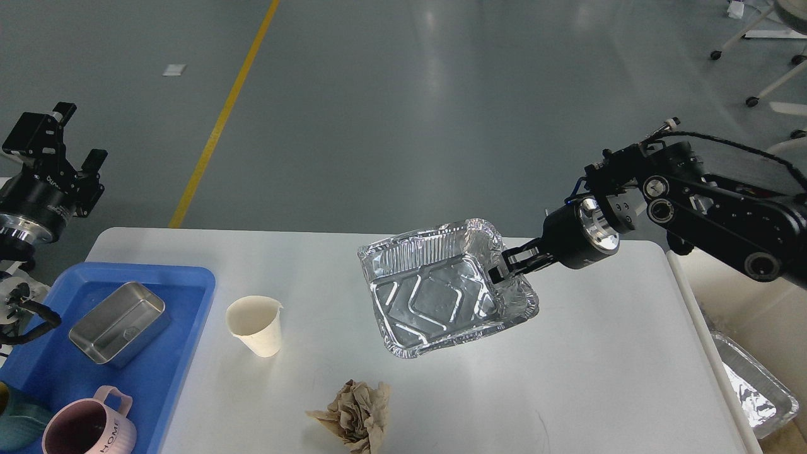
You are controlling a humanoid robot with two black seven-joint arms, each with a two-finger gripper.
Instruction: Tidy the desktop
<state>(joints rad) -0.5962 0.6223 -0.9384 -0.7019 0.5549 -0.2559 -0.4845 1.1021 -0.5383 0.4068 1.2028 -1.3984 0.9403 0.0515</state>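
Deep creases (pixel 361 401) hold the crumpled brown paper (pixel 359 417) bunched together. The paper will stay wadded up when I lift it, with its loose end hanging down.
The white desktop (pixel 567 372) fills the lower view. My right gripper (pixel 504 268) is shut on the right rim of a crumpled foil tray (pixel 435 296), which it holds tilted in the air above the table's middle. A cream paper cup (pixel 255 325) stands left of centre. A crumpled brown paper ball (pixel 356 413) lies near the front edge. My left gripper (pixel 53 148) is open and empty, raised beyond the table's far left corner.
A blue tray (pixel 183 353) at the left holds a steel box (pixel 118 321), a pink mug (pixel 88 425) and a dark teal item. A cream bin (pixel 753 302) at the right holds another foil tray (pixel 753 391).
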